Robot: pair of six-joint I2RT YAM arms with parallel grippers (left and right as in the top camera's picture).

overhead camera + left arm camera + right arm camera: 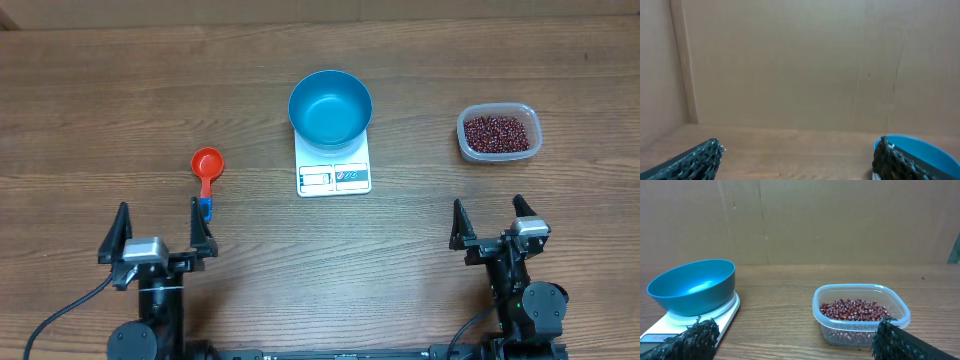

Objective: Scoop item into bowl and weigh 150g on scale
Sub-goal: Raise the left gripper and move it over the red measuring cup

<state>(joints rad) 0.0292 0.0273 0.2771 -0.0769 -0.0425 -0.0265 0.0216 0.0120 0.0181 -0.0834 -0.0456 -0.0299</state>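
My left gripper is facing the side of the cardboard while the red scoop lies flat point(207, 163), so it should rise and point down above the scoop's handle point(206, 190) before I grasp it.
A round blue bowl point(330, 107) point(692, 286) stands empty on the small white scale point(334, 176) point(720, 314) at the table's middle. Dark red-brown beans, the item point(494, 131) point(854, 309), fill a clear plastic tub point(499, 132) point(860, 311) at the right. A red scoop with a blue handle tip point(207, 170) lies left of the scale. My left gripper point(160, 238) point(797, 155) hovers open near the front left, just in front of the scoop's handle; the bowl's rim point(920, 150) peeks past its right finger. My right gripper point(490, 229) point(795, 337) is open at the front right, facing the tub.
The wooden table point(420, 240) is backed by a brown cardboard wall point(840, 220). Both arm bases sit at the front edge.
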